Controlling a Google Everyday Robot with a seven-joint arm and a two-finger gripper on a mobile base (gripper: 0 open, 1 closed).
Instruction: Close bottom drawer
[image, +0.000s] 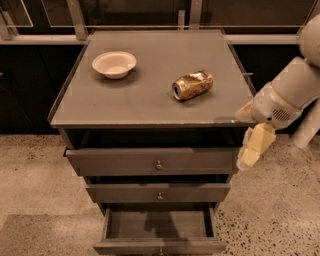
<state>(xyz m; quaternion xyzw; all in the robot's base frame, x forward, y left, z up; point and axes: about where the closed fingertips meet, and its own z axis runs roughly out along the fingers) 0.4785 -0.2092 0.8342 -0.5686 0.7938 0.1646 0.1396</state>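
The robot's gripper is hanging beside the top drawer (222, 161), too far back to push the bottom drawer's front panel (160, 247), so the robot should move away and swing low to the front of the bottom drawer.
The bottom drawer (130, 246) of the dark grey cabinet is pulled far out, and its empty inside shows from above. Its slim front panel lies at the lower edge of the view, with a small round knob (161, 251) at its centre. The gripper (251, 150) hangs from the white arm (290, 95) at the cabinet's right side. It is level with the top drawer front and well above and to the right of the bottom drawer. It touches nothing and holds nothing.
The top drawer (125, 162) and the middle drawer (200, 192) stand slightly out. A white bowl (114, 64) and a crushed can (192, 85) lie on the cabinet top (150, 107). Speckled floor surrounds the cabinet, and dark counters stand behind it.
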